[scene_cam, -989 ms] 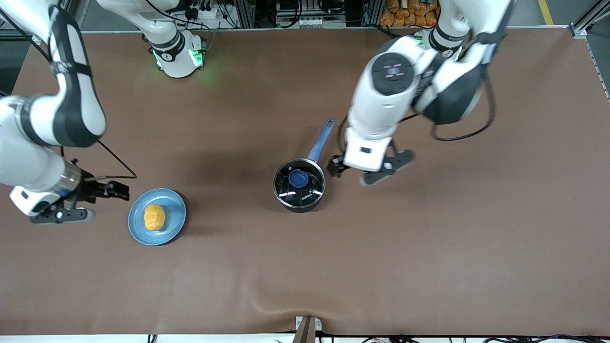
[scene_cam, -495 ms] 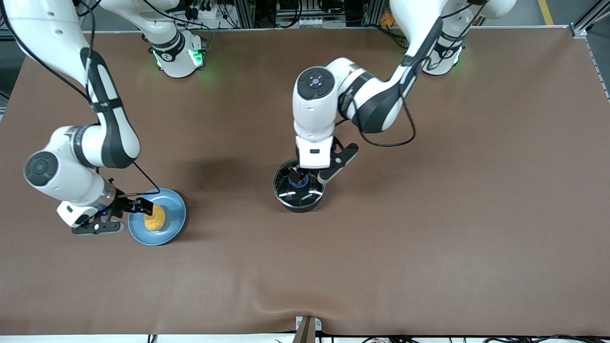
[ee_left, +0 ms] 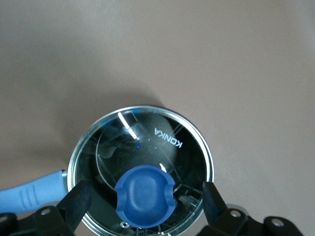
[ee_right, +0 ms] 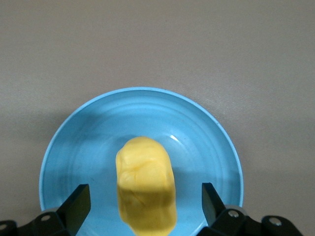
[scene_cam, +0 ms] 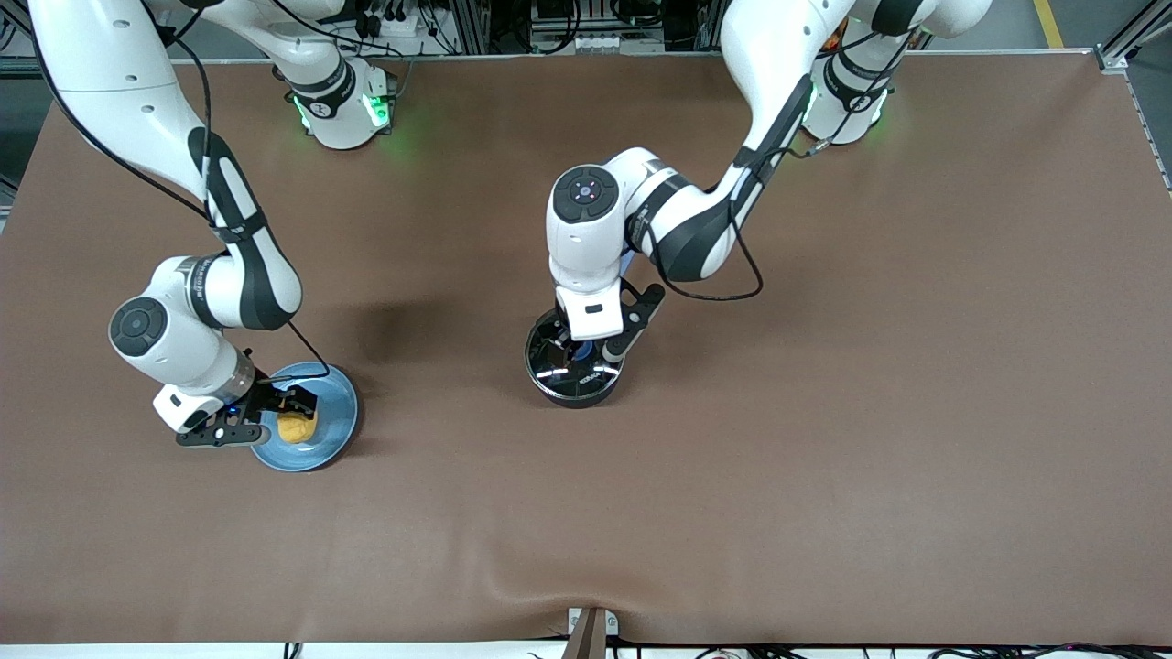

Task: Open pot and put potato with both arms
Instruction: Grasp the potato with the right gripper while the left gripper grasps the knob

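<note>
I need to carry the glass lid [scene_cam: 567,383] off by the blue knob [ee_left: 145,196] with my left gripper before my right gripper brings the potato, because the lid closes the black pot.
The black pot [scene_cam: 574,373] stands mid-table with its glass lid [ee_left: 147,147] on; the lid has a blue knob [ee_left: 144,196]. The pot's blue handle [ee_left: 29,192] shows in the left wrist view. My left gripper [scene_cam: 579,345] is open right over the lid, one finger on each side of the knob, not touching it [ee_left: 144,204]. The yellow potato [scene_cam: 295,426] lies on a light-blue plate [scene_cam: 334,423] toward the right arm's end. My right gripper [scene_cam: 288,414] is open over the plate, its fingers on either side of the potato [ee_right: 146,189], not touching it.
The brown table mat [scene_cam: 824,412] spreads wide around pot and plate. A small metal bracket [scene_cam: 591,630] sits at the table edge nearest the camera. Both arm bases [scene_cam: 343,105] stand along the farthest edge.
Both arms swung in and came down: my left gripper from beside the pot to over the lid knob, my right gripper from beside the plate to over the potato.
</note>
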Robot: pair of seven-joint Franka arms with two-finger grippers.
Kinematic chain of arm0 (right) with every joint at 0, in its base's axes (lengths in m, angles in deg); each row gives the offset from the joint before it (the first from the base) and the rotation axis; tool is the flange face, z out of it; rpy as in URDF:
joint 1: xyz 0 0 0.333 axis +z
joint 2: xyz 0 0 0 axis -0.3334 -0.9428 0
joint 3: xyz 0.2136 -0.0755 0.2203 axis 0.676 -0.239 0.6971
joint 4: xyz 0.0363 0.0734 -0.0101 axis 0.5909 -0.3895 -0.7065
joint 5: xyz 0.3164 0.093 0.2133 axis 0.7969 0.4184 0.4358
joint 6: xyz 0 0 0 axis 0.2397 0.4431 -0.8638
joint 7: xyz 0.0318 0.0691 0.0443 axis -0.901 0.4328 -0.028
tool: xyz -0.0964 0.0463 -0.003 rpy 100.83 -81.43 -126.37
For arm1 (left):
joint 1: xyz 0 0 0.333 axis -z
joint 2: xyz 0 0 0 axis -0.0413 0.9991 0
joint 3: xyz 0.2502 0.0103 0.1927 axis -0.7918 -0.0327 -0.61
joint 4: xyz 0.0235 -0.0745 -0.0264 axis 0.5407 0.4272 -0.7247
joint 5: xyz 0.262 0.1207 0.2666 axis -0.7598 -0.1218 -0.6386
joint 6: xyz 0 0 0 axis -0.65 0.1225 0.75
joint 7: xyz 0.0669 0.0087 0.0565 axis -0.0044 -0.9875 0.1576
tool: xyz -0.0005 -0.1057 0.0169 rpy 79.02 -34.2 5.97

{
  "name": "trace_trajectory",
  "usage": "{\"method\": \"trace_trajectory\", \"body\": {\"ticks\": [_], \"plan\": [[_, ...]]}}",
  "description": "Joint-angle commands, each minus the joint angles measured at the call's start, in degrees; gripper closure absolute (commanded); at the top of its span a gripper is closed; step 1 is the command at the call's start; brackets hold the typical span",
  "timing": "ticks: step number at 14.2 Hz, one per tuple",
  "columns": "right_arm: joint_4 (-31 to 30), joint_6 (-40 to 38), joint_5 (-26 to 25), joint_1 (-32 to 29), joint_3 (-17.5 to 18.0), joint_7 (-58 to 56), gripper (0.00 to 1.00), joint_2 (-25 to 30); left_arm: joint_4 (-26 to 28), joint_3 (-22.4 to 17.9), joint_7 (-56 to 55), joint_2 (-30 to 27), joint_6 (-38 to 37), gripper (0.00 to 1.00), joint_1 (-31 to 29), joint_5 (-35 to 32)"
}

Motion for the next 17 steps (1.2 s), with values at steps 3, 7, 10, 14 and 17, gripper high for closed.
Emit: {"method": "trace_trajectory", "body": {"ticks": [3,7,10,14,17], "plan": [[-1.42,5.46,1.35,0.03,0.41,-0.38,0.0,-2.57,-2.36,-0.62,-5.42,3.17,2.18,0.0,1.31,-0.68],[-1.6,5.55,1.52,0.03,1.02,-0.38,0.43,-2.58,-2.27,-0.44,-4.99,3.61,2.27,0.0,1.22,-0.68],[-1.95,5.03,1.52,-0.32,1.9,-0.29,0.88,-1.7,-2.27,-0.35,-4.63,3.87,2.27,0.0,1.22,-0.59],[-1.87,-0.05,1.52,-0.24,1.99,-0.29,0.88,3.47,-2.18,-0.18,-4.55,4.05,2.27,0.04,1.22,-0.33],[-1.78,-10.57,1.52,-0.5,1.9,-0.29,0.88,11.63,-2.18,-0.18,-3.49,4.57,2.27,0.08,1.22,-0.15]]}}
